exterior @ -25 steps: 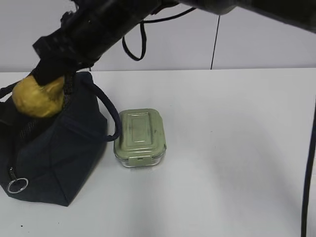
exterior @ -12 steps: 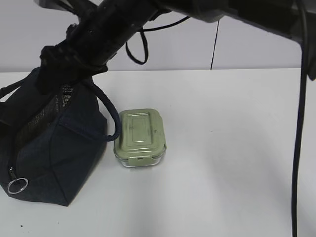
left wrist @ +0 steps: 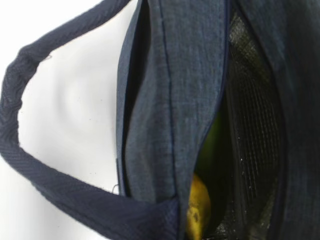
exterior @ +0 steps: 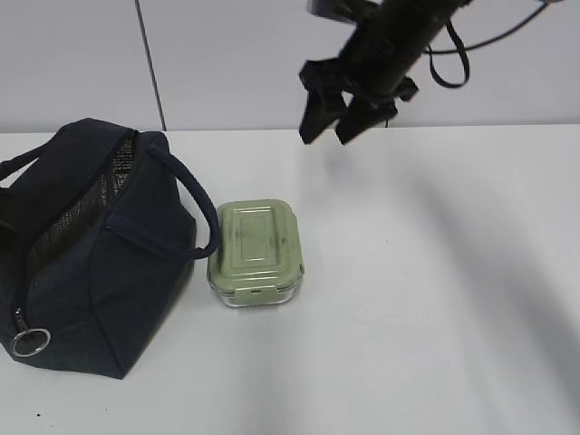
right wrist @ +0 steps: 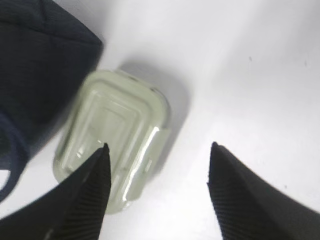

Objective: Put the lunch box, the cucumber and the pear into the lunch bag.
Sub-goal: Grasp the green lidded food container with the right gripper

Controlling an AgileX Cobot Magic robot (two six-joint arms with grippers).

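My right gripper needs to grasp the lunch box next, before it can go in where the navy lunch bag's soft side leans in over a narrow opening. The bag's side will spread outward when the box goes in.
The navy lunch bag stands open at the left of the table. In the left wrist view the yellow pear and the green cucumber lie inside the lunch bag. The sage-lidded lunch box sits on the table just right of the bag. My right gripper hangs open and empty in the air, above and to the right of the box. In the right wrist view the lunch box lies below the left finger of my right gripper. My left gripper's fingers are out of view.
The bag's rope handle arches toward the lunch box. A metal zipper ring hangs at the bag's near corner. White table stretches to the right of the box and in front of it.
The right gripper opened over the bag and the pear dropped inside. The right arm then swung down and to the right, away from the bag.
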